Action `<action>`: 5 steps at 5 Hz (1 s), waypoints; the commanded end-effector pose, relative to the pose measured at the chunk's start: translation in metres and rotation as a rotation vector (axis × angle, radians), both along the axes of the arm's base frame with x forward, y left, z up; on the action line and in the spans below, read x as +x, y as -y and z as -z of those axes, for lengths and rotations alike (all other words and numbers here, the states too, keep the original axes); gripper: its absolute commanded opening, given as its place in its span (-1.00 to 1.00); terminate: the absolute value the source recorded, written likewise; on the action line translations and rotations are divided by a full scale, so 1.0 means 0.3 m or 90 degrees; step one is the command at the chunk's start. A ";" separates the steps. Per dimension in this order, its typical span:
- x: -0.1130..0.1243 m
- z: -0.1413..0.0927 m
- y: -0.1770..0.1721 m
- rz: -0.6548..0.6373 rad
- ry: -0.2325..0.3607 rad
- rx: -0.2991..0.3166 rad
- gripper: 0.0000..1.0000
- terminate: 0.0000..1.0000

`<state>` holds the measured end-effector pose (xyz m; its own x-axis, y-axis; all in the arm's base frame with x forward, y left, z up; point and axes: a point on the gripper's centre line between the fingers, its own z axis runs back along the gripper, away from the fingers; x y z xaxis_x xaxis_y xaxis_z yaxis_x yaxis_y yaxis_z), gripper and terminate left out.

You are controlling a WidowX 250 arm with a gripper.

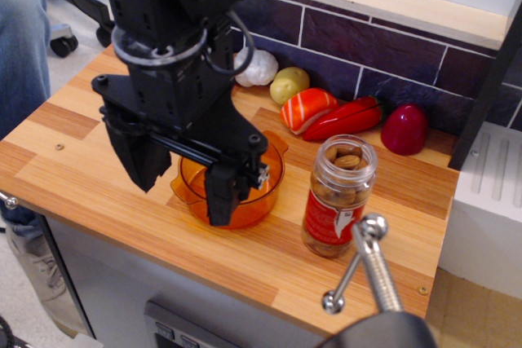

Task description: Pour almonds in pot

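Observation:
My gripper will tip the jar, and the almonds [348,162] will then fall out a few at a time, since almonds crowd up into the jar's narrow neck [343,175].
The almonds [346,159] fill a clear plastic jar with a red label [337,198] that stands upright and open on the wooden counter, right of centre. The translucent orange pot [263,191] sits just left of the jar, partly hidden behind my gripper. My black gripper [181,183] hangs over the pot's left side with its two fingers spread wide apart and nothing between them. It is a jar's width away from the jar.
Toy foods line the tiled back wall: a garlic bulb [256,68], a yellow-green fruit [289,84], a salmon piece [307,109], a red chilli [347,119], a dark red fruit [404,129]. A metal clamp handle [367,262] juts up at the front right. A person stands at the left.

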<state>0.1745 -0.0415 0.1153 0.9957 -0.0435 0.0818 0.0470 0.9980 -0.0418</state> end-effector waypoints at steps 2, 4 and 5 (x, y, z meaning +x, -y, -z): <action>0.061 -0.017 0.080 0.106 -0.004 0.033 1.00 -1.00; 0.128 -0.046 0.176 0.358 -0.022 0.147 1.00 -1.00; 0.191 -0.072 0.238 0.491 -0.082 0.216 1.00 -1.00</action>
<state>0.2355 -0.1151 0.1279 0.6479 -0.7180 -0.2546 0.7613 0.6214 0.1852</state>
